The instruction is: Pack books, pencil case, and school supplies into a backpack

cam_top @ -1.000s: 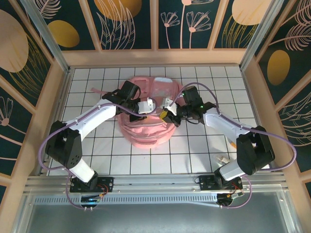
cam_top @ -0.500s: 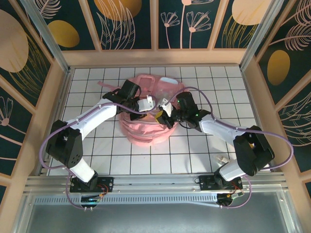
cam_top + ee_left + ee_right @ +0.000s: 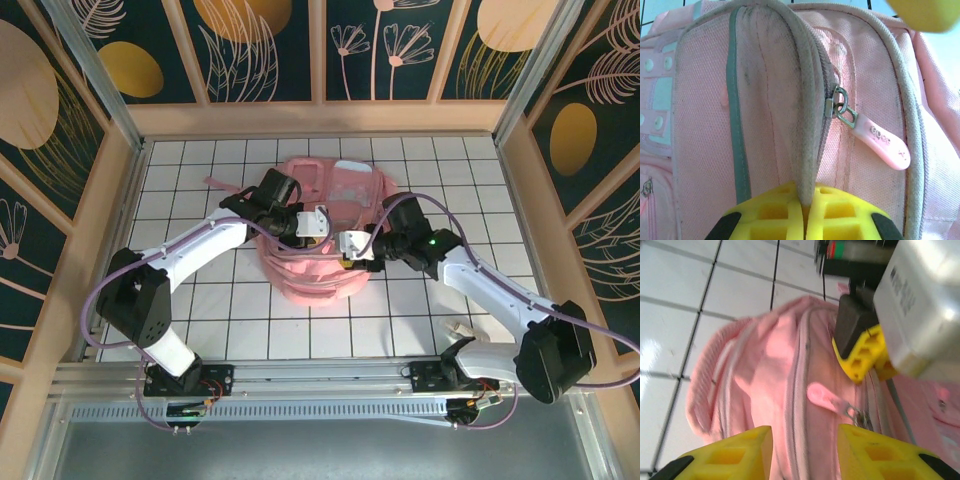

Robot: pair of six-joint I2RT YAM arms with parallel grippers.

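Observation:
The robot's left gripper is pinching the grey-edged fold [image 3: 807, 167] beside the zipper pull [image 3: 883, 142], so the right gripper should hold the fold to free the left gripper for the zipper pull.
The pink backpack [image 3: 335, 180] lies mid-table, its zipped top toward the arms. My left gripper [image 3: 807, 212] is shut on a raised grey-edged fold of the backpack [image 3: 790, 75] beside the zipper; from above the left gripper [image 3: 320, 222] sits on the bag's top. A pink zipper pull [image 3: 882, 145] hangs free just right of that fold. My right gripper [image 3: 805, 450] stands open over the backpack [image 3: 765, 360], nothing between its fingers, with the zipper pull [image 3: 822, 394] just beyond the gap. From above, the right gripper [image 3: 348, 248] hovers at the bag's near right. Books, pencil case and school supplies are out of view.
A loose pink strap [image 3: 215, 184] trails left of the bag on the white tiled table [image 3: 200, 300]. A small white object [image 3: 458, 327] lies near the right arm's base. Wooden walls enclose the table on three sides.
My right gripper has opened and slid toward the bag's near side, the right arm swinging out to the right. The left gripper stays shut on the fold.

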